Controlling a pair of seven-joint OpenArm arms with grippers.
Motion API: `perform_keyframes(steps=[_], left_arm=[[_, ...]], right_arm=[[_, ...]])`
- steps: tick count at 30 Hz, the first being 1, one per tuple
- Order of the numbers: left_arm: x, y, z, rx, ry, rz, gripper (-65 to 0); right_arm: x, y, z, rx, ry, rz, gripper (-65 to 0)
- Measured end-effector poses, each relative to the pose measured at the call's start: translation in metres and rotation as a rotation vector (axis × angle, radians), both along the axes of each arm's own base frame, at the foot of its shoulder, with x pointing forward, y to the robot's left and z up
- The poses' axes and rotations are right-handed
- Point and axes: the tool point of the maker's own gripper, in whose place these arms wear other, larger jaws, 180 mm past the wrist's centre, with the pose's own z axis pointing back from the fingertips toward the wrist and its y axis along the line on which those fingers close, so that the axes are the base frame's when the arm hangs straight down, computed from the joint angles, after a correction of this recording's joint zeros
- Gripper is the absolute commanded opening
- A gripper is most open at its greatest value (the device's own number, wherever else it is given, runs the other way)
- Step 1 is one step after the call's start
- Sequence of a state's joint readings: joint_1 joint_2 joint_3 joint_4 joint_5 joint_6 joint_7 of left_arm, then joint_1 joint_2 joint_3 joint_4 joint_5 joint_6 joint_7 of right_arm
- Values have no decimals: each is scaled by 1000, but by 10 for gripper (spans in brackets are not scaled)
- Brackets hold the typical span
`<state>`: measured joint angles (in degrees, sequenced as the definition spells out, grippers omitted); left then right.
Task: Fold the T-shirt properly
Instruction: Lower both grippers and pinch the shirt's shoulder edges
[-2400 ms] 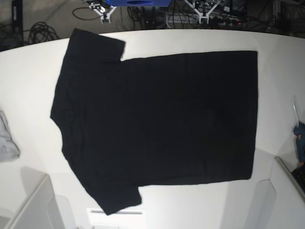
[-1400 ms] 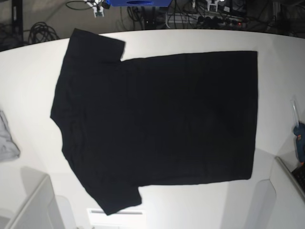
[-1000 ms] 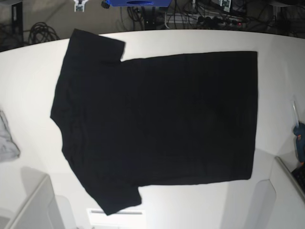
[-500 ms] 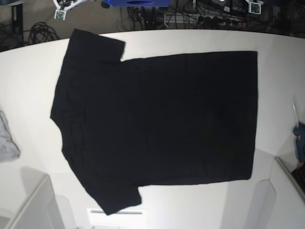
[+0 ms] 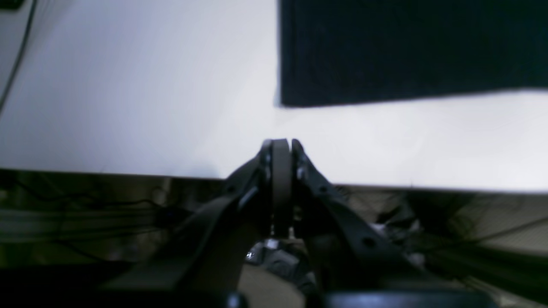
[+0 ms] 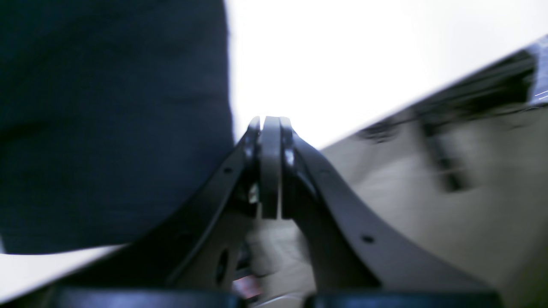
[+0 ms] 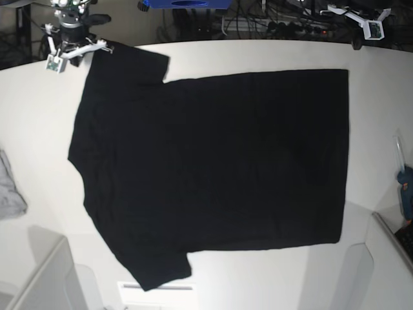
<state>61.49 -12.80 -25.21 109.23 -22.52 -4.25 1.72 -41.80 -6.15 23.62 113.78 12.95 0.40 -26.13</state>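
The T-shirt's edge (image 7: 90,61) by the sleeve is just beside my closed right gripper, so my right gripper should open and move in over the T-shirt's shoulder (image 7: 89,77) to grip.
The black T-shirt (image 7: 213,168) lies spread flat on the white table (image 7: 258,55), plain side up, with its sleeves to the left and its hem to the right. My right gripper (image 7: 90,46) hovers shut at the far-left sleeve. In the right wrist view its tips (image 6: 270,122) sit just beside the cloth's edge (image 6: 107,119), close to the table's rim. My left gripper (image 7: 355,40) is shut near the far-right hem corner. In the left wrist view it (image 5: 280,143) stands over bare table a little short of that corner (image 5: 406,51). Neither gripper holds anything.
A small grey cloth (image 7: 8,190) lies at the left edge, and a teal tool (image 7: 405,194) at the right edge. White bins stand at the front left (image 7: 45,278) and front right (image 7: 387,265). Cables (image 7: 258,22) run behind the table.
Both arms have swung outward and risen over the far edge, the right toward the far-left sleeve and the left toward the far-right hem corner. The T-shirt has not moved.
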Motion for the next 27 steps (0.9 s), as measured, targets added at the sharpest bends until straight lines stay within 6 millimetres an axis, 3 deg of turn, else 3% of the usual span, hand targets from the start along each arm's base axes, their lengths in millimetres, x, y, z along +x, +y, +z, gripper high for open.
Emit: perform_keyframes(steps=[3,5,6,10,12,13,17,20,24,27], left_arm=[[19,9,15,-22,-88,11,-650],[19,15,18,-13,-96,26,-589],[18,17,18,-10,-92,32,-553],[28,18,19,-10,-116,28,-403],[29,20,17,-11,-118,35,-339],[29,21,14,-14,-114,43,-311],[33,21,9,-94,-146,75,-270],[32,6,1,-269,-170,47,-275],[26,26,4,-266,-184,75,-275],[22,25,-1,-282,-171,73,-275]], right_arm=[[15,11,1,142,-34,-11,-650],[24,19,3,254,-66,-31,-650],[29,25,6,318,-95,-38,-617],[43,33,21,499,-175,-40,-297],[48,32,29,553,-201,-37,-200],[51,32,32,578,-217,-36,-180],[54,26,22,611,-203,-53,-177],[54,19,9,610,-179,-76,-177],[51,7,-4,594,-140,-83,-177],[54,-7,-12,572,-121,-90,-177]])
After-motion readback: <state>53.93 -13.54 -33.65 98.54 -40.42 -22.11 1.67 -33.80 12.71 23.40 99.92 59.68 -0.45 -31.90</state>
